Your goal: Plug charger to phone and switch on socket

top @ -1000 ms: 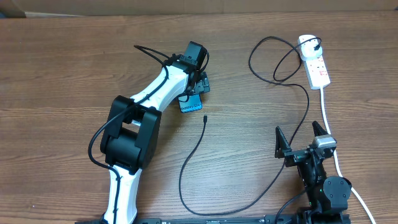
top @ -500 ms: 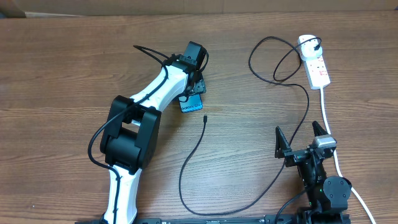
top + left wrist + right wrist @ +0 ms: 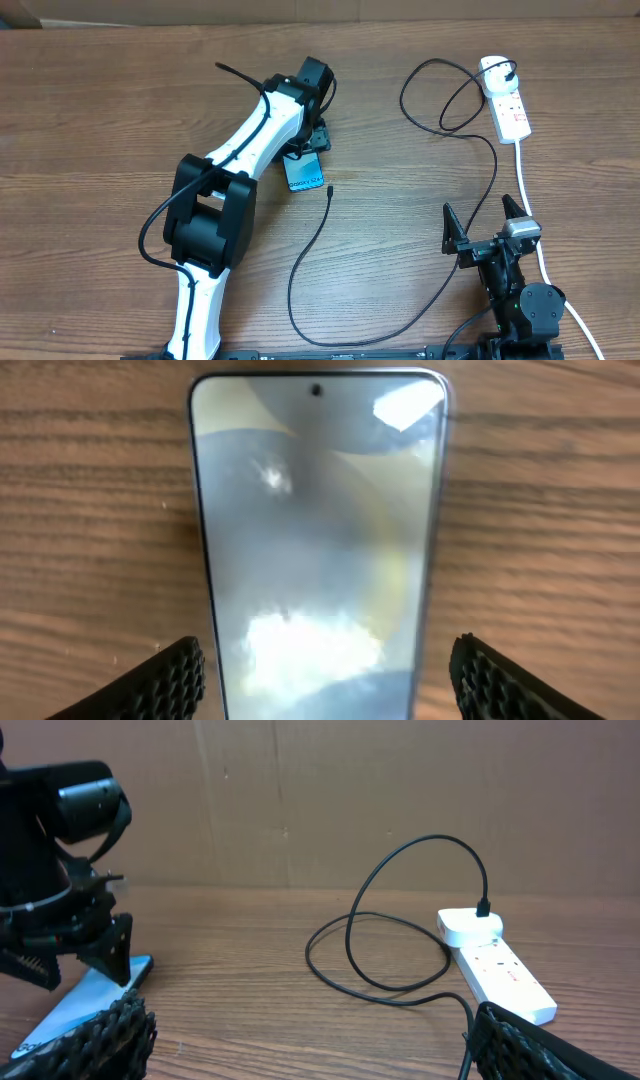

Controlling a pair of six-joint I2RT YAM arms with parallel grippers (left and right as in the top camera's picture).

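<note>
My left gripper's fingers are above the phone's long edges [image 3: 428,600]. I should open, lower them around the phone's body [image 3: 312,585] and close before raising it toward the cable.
The phone [image 3: 305,172] lies on the wooden table with its blue screen up, and it fills the left wrist view [image 3: 320,540] and shows at the left of the right wrist view [image 3: 75,1005]. My left gripper [image 3: 306,148] [image 3: 325,680] is open around its far end, one finger along each long edge. The charger's black cable [image 3: 300,270] [image 3: 400,990] runs across the table; its connector tip [image 3: 328,190] lies loose just right of the phone, and its plug end [image 3: 512,72] sits in the white socket [image 3: 505,100] [image 3: 500,970]. My right gripper [image 3: 485,222] [image 3: 310,1040] stands open and empty near the front edge.
The socket's thick white cord [image 3: 530,200] runs down the right side past the right arm. The charger cable makes a loop [image 3: 445,95] left of the socket. A brown cardboard wall [image 3: 300,790] closes the table's far side.
The left gripper's fingers closed in on the phone. The phone then slid and turned a little toward the front, so more of its screen shows. The right arm has not moved.
</note>
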